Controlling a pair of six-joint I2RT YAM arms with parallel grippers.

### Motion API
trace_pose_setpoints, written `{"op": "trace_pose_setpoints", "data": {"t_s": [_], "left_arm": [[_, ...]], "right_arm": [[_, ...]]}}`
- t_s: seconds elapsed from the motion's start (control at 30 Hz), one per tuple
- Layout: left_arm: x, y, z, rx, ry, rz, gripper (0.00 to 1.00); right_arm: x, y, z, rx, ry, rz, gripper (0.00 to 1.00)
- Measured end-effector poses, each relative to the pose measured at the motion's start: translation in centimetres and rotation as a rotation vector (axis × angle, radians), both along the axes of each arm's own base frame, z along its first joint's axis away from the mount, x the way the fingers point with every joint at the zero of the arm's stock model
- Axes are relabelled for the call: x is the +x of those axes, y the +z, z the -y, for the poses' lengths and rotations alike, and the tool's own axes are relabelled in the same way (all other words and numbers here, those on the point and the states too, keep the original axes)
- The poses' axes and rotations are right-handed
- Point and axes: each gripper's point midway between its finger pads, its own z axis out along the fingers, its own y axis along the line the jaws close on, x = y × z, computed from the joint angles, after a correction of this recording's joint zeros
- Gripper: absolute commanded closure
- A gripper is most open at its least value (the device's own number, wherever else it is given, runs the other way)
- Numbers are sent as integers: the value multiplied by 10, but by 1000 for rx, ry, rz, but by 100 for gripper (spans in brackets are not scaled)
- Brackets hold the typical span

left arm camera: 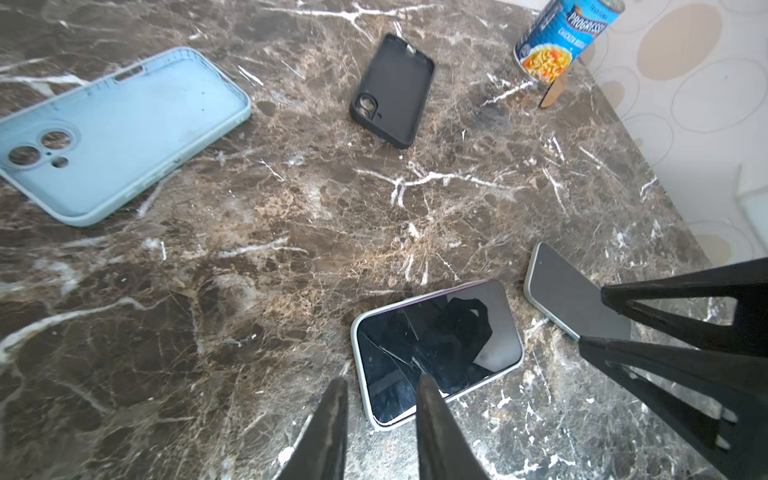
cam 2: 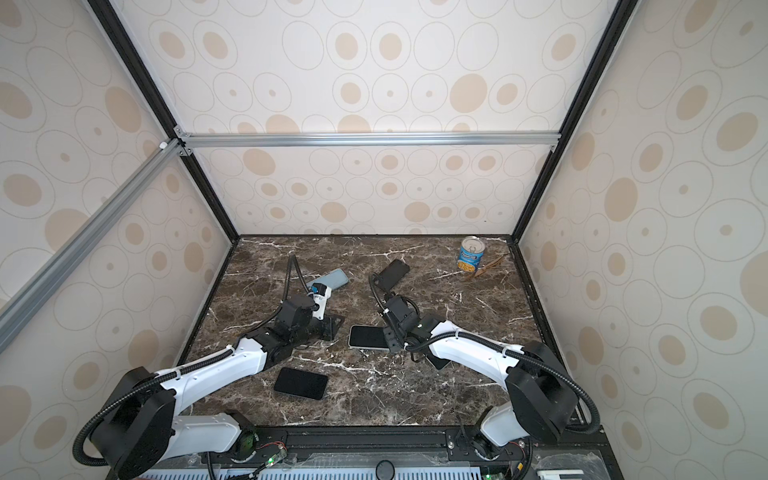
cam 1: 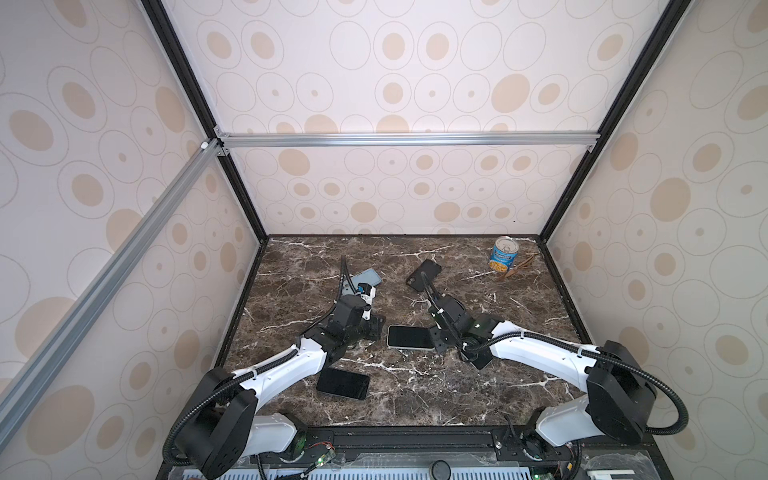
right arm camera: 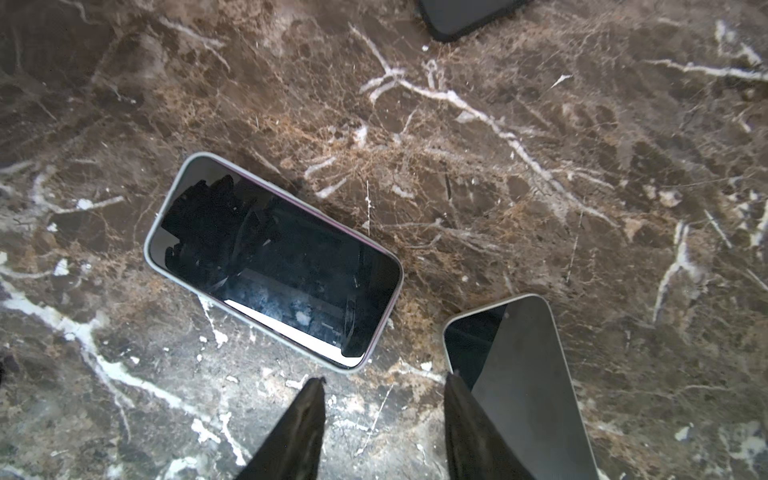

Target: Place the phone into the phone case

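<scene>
I should close my right gripper and press the phone's end point(right arm camera: 366, 324) with it while my left gripper keeps the other end steady, because the phone's pink edge point(right arm camera: 390, 254) shows along the case's rim.
A phone point(cam 1: 409, 336) point(cam 2: 368, 336) lies screen up at mid-table inside a pale-rimmed phone case, which shows as a light border around it point(left arm camera: 440, 345) point(right arm camera: 270, 257). My left gripper point(cam 1: 376, 328) point(left arm camera: 383, 379) hovers at its left end. Its jaws stand a little apart, one fingertip over the phone's corner, and grip nothing. My right gripper point(cam 1: 434, 338) point(right arm camera: 384, 384) is open at the phone's right end, with only marble between its fingers. An empty light blue case point(cam 1: 370, 276) point(left arm camera: 120, 133) and an empty black case point(cam 1: 424, 272) point(left arm camera: 392, 89) lie farther back.
A second phone point(left arm camera: 573, 291) point(right arm camera: 519, 374) lies half under the right gripper. A dark phone point(cam 1: 343, 383) point(cam 2: 300, 383) lies near the front, beside the left arm. A soup can point(cam 1: 505, 253) point(left arm camera: 561, 41) stands at the back right corner, with walls on three sides.
</scene>
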Motion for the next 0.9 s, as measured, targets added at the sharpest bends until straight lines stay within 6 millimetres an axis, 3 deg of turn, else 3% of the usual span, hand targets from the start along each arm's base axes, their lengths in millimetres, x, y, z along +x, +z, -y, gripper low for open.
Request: {"op": "trace_pose_setpoints", "data": {"t_s": [0.2,0.37,0.43,0.53,0.57,0.73,0.9], "left_arm": [[6,12,0,-4,4,23,63],[6,4,3,-15,0,-8,62],[5,-3,5,-21,-3,-34,62],[4,-19,8,-21,-5,-80,62],[4,-24,9,-23,-4,-94,62],[3,-54,15,-22,-5,-175,62],[4,-72,20,-33,-4,-220,63]], "right_arm": [[1,1,1,10,-3,-4,50],[3,-1,2,54,-17,-39,52],[6,-1,4,88,-34,-61,57],[12,-2,7,151,-60,-98,79],[15,-3,8,170,-72,-110,82],[23,-23,10,231,-116,-209,79],[25,-43,-1,233,-104,-292,79]]}}
